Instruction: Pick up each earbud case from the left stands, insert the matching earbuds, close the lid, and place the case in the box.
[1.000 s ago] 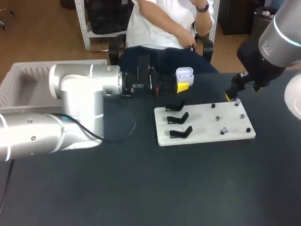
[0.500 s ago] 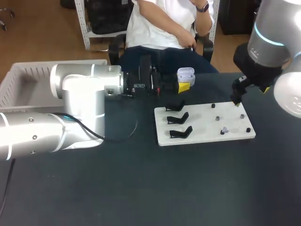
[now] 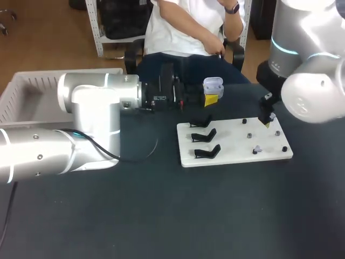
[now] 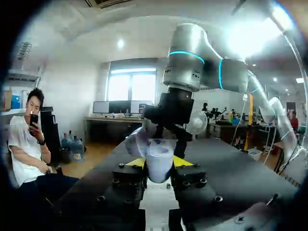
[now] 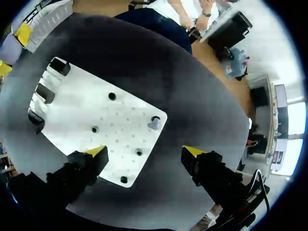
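Note:
I expect the small pale earbud [image 5: 154, 124], perched over a short black peg [image 5: 155, 118], to come off right away when I lift it, while the peg stays standing.
My left gripper [image 3: 211, 96] reaches to the table's back edge, shut on a white earbud case [image 3: 212, 84] with its lid up. The left wrist view shows the case [image 4: 159, 162] upright between the yellow tips, its lid [image 4: 137, 142] tilted back. My right gripper [image 3: 268, 121] hangs open over the right end of the white board [image 3: 232, 144], close to an earbud [image 3: 272, 116] on its peg. In the right wrist view that earbud [image 5: 154, 123] lies just ahead of the wide-open gripper [image 5: 144, 152]. Three black stands [image 3: 205, 135] on the board's left side are empty.
A white basket [image 3: 21, 91] stands at the back left, partly hidden by my left arm. More small earbuds and dark pegs [image 3: 257, 149] dot the board's right half. The dark table [image 3: 215, 216] stretches wide in front of the board.
My right arm has swung in over the board and its gripper has dropped lower, toward the earbud at the board's back right. The left arm and the case have stayed put.

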{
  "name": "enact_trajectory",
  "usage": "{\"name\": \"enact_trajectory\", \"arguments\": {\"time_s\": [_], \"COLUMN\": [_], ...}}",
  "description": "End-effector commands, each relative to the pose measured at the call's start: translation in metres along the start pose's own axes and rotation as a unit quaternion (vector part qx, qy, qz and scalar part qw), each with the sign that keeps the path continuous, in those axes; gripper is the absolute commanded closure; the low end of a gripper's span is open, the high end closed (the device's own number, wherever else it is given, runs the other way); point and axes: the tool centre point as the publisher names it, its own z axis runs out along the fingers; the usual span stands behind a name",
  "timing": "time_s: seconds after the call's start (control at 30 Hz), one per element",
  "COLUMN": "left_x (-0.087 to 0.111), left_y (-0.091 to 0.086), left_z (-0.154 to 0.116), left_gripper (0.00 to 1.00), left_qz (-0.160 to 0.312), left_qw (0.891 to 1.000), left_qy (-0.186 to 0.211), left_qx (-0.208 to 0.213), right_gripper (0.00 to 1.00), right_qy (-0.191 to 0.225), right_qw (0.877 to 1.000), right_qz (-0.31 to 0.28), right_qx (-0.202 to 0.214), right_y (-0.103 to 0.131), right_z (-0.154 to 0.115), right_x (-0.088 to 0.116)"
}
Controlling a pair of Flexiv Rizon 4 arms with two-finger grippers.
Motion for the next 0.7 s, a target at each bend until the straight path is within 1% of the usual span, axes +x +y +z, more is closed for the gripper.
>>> {"name": "enact_trajectory", "arguments": {"time_s": [0.03,0.23,0.37,0.43,0.57,0.6,0.63,0.7], "left_x": [0.001,0.001,0.001,0.001,0.001,0.001,0.001,0.001], "left_y": [-0.001,-0.001,-0.001,-0.001,-0.001,-0.001,-0.001,-0.001], "left_z": [0.000,0.000,0.000,0.000,0.000,0.000,0.000,0.000], "left_gripper": [1.00,1.00,1.00,1.00,1.00,1.00,1.00,1.00], "left_qz": [0.002,0.002,0.002,0.002,0.002,0.002,0.002,0.002], "left_qw": [1.000,1.000,1.000,1.000,1.000,1.000,1.000,1.000], "left_qy": [-0.003,-0.003,-0.003,-0.003,-0.003,-0.003,-0.003,-0.003], "left_qx": [-0.003,-0.003,-0.003,-0.003,-0.003,-0.003,-0.003,-0.003], "right_gripper": [0.00,0.00,0.00,0.02,0.33,0.45,0.51,0.53], "right_qy": [0.030,0.038,0.037,0.038,0.039,0.040,0.040,0.040], "right_qw": [0.999,0.999,0.999,0.999,0.999,0.999,0.999,0.999], "right_qz": [0.002,0.003,0.004,0.003,0.005,0.007,0.009,0.011], "right_qx": [-0.011,-0.019,-0.024,-0.027,-0.031,-0.032,-0.033,-0.034], "right_y": [-0.011,-0.020,-0.021,-0.021,-0.020,-0.019,-0.019,-0.018], "right_z": [0.015,0.027,0.030,0.031,0.032,0.032,0.032,0.032], "right_x": [-0.010,-0.014,-0.019,-0.022,-0.024,-0.024,-0.025,-0.025]}}
